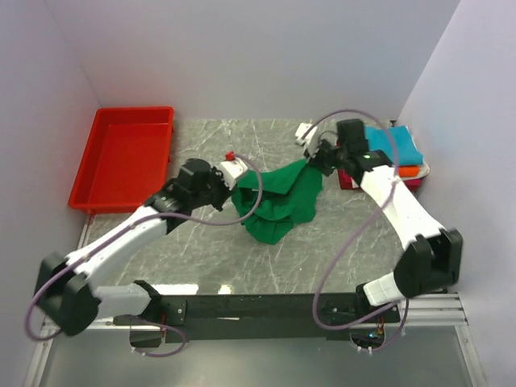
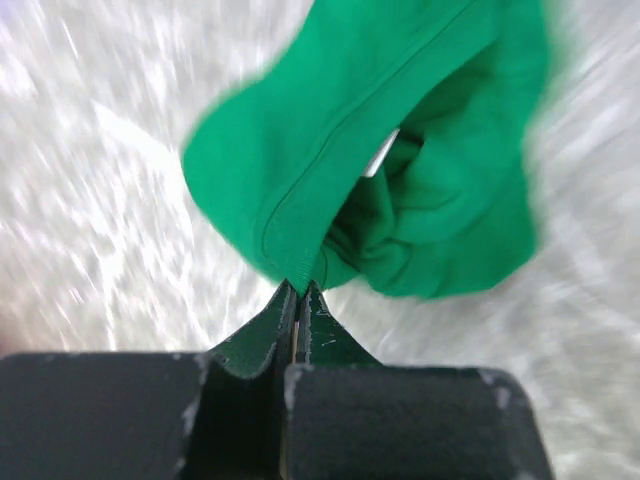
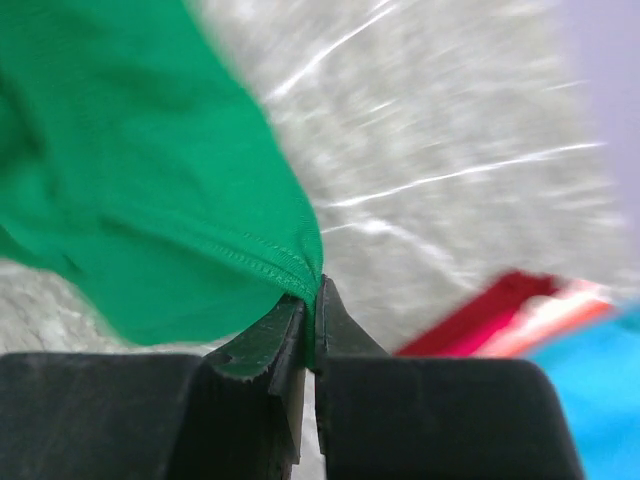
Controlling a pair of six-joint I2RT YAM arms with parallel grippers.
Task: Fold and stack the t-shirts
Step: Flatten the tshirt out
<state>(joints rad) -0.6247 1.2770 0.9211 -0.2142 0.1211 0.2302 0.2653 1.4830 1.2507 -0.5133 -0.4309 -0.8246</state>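
My left gripper and my right gripper need to lay the t-shirt out flat over the marble-patterned table point(image 1: 238, 262) before they fold it, because the bright green t-shirt hangs bunched point(image 1: 278, 214) between them.
The bright green t-shirt point(image 1: 278, 201) hangs bunched between my two grippers above the middle of the table. My left gripper point(image 1: 234, 189) is shut on its left edge; the left wrist view shows the hem point(image 2: 300, 190) pinched at the fingertips and a white label point(image 2: 378, 158) inside the folds. My right gripper point(image 1: 318, 159) is shut on the shirt's right corner point(image 3: 280, 265). A stack of folded shirts sits at the far right, teal point(image 1: 395, 145) on top, then orange point(image 1: 407, 171), white and red point(image 1: 348, 181); it also shows in the right wrist view point(image 3: 470, 320).
A red plastic tray point(image 1: 125, 157) stands at the far left of the marble-patterned table point(image 1: 201, 250). White walls close in the left, back and right sides. Cables loop off both arms.
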